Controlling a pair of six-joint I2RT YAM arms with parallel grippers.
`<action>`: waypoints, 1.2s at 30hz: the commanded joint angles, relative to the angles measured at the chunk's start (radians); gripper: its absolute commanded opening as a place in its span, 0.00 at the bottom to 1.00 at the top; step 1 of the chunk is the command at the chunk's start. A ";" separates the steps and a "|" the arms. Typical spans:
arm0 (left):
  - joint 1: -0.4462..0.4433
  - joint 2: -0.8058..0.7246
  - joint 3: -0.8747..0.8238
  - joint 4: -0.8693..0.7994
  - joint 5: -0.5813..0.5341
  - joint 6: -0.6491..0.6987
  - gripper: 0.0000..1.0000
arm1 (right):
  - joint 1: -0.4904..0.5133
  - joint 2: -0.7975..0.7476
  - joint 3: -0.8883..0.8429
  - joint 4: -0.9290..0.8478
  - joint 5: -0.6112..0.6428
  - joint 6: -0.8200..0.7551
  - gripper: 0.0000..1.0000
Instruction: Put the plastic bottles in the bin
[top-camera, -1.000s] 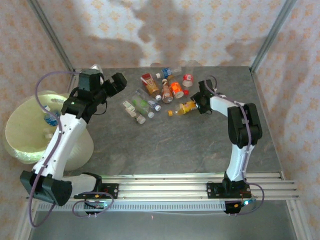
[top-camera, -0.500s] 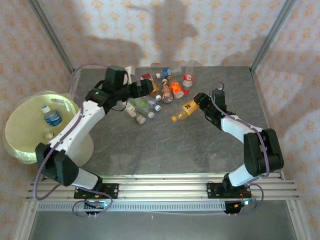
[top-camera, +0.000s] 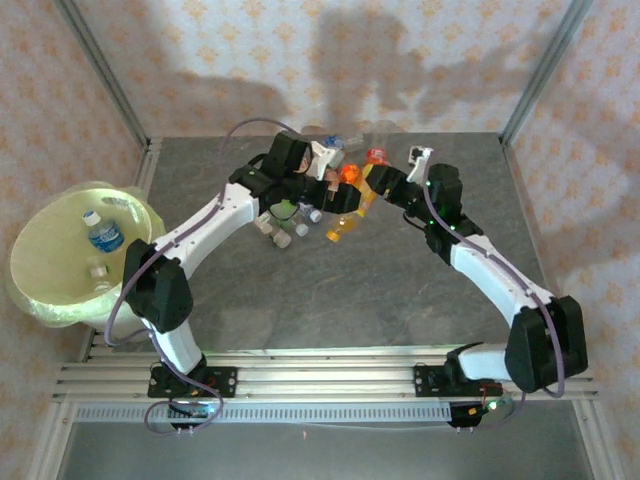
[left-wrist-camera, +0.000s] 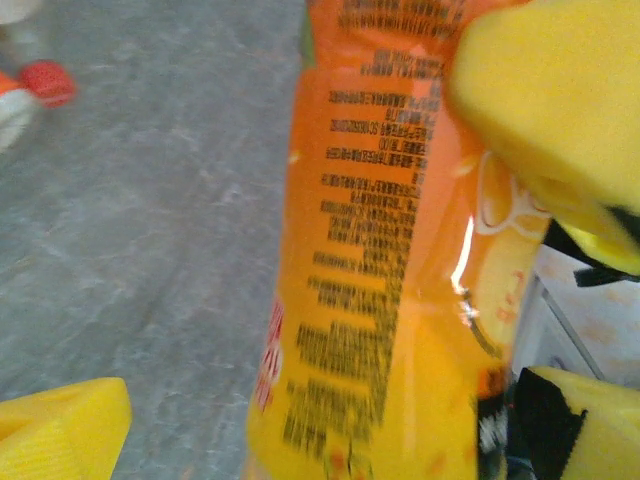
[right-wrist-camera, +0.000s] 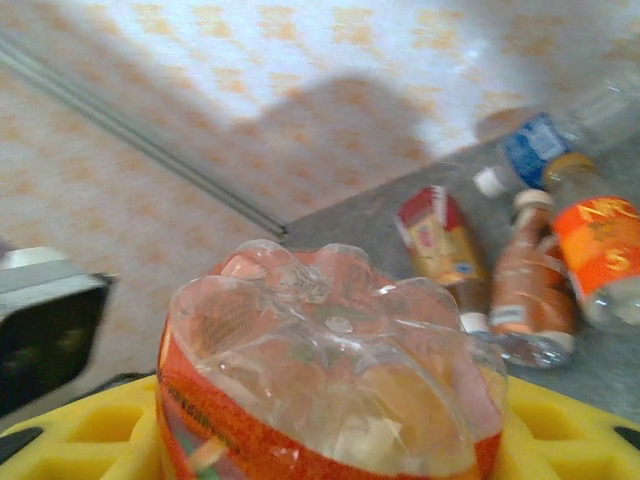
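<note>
My left gripper should take hold of the bottle's middle (top-camera: 365, 196) before my right gripper opens and moves away, because my right gripper is holding the orange-labelled bottle far from the bin (top-camera: 85, 250).
My right gripper (top-camera: 380, 187) is shut on the base end of an orange-labelled plastic bottle (top-camera: 347, 216), held tilted above the table with its cap pointing down and left. In the right wrist view the clear bottle base (right-wrist-camera: 330, 350) sits between the yellow pads (right-wrist-camera: 80, 425). My left gripper (top-camera: 322, 188) stands open right beside it. The orange bottle (left-wrist-camera: 380, 260) lies between its spread fingers (left-wrist-camera: 60, 430). More plastic bottles (top-camera: 285, 218) lie beneath and behind the grippers. The bin (top-camera: 40, 285) at far left holds a blue-labelled bottle (top-camera: 103, 235).
Against the back wall lie a red-and-yellow bottle (right-wrist-camera: 440, 240), a brown one (right-wrist-camera: 525, 290), an orange-labelled one (right-wrist-camera: 600, 250) and a blue-labelled one (right-wrist-camera: 535, 145). A red cap (left-wrist-camera: 45, 82) rests on the grey table (top-camera: 400, 290). Both arms cross over the pile.
The left arm swung from the bin over to the bottle pile. The right arm lifted the orange bottle off the table and carried it left, between the left gripper's fingers.
</note>
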 joint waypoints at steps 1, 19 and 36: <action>-0.007 -0.016 0.066 0.030 0.113 0.048 1.00 | 0.013 -0.058 0.050 0.016 -0.077 -0.019 0.50; -0.013 -0.017 0.062 0.067 0.145 0.021 0.53 | 0.035 -0.062 0.120 -0.020 -0.153 -0.040 0.72; -0.013 -0.148 -0.070 0.124 -0.638 -0.117 0.44 | 0.035 -0.164 -0.011 -0.180 0.406 -0.058 0.99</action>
